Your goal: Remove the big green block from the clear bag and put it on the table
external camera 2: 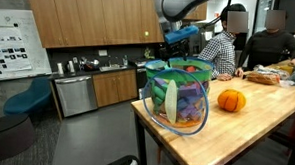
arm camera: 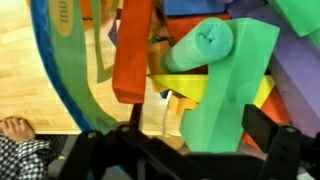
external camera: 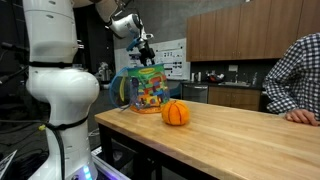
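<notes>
My gripper should lift clear, centre itself over the block's near end (arm camera: 208,132) and come down around it, because the big green block's edge (arm camera: 247,108) is crowding one finger, off centre in the open gripper.
The clear bag (external camera: 148,88) with a blue handle stands near the end of the table (external camera: 250,145), full of multicoloured blocks; it shows in both exterior views (external camera 2: 177,99). In the wrist view the big green block (arm camera: 225,95) lies on top of the other blocks inside the bag. My gripper (arm camera: 205,135) is open and hovers above the green block. The right finger is next to the block's edge and a gap shows at the left finger. In the exterior views the gripper (external camera: 145,52) (external camera 2: 176,52) sits at the bag's top opening.
An orange pumpkin ball (external camera: 176,113) (external camera 2: 231,100) rests on the table (external camera 2: 235,136) beside the bag. A person in a checked shirt (external camera: 300,75) sits at the far end, hand on the table. More items lie at that end (external camera 2: 278,73).
</notes>
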You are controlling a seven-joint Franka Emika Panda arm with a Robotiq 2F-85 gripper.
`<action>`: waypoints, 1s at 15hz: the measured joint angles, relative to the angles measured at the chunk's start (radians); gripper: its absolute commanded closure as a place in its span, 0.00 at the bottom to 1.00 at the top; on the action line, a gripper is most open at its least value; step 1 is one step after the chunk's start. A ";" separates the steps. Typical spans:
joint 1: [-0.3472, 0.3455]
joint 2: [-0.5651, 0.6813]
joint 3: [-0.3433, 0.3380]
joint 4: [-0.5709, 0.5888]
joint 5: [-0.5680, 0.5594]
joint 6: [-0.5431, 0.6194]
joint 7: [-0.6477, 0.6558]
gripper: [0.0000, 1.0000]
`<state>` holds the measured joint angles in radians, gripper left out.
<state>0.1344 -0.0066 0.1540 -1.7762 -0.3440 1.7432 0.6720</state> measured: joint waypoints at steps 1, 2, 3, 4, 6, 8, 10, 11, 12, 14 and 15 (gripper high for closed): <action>0.000 0.001 0.001 -0.004 -0.029 -0.014 0.034 0.00; 0.001 0.002 0.002 -0.005 -0.048 -0.026 0.062 0.00; 0.001 0.002 0.004 -0.005 -0.058 -0.033 0.083 0.00; 0.003 0.002 0.005 -0.005 -0.060 -0.037 0.098 0.00; 0.007 0.002 0.009 0.000 -0.060 -0.041 0.110 0.00; 0.014 0.002 0.014 0.009 -0.060 -0.045 0.111 0.00; 0.019 0.000 0.022 0.023 -0.071 -0.045 0.110 0.00; 0.023 0.000 0.026 0.030 -0.094 -0.046 0.110 0.00; 0.027 0.000 0.030 0.038 -0.118 -0.048 0.110 0.00; 0.033 0.002 0.036 0.052 -0.144 -0.052 0.114 0.00; 0.036 0.007 0.039 0.061 -0.145 -0.052 0.122 0.00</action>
<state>0.1702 0.0008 0.1926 -1.7148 -0.4886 1.6907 0.7944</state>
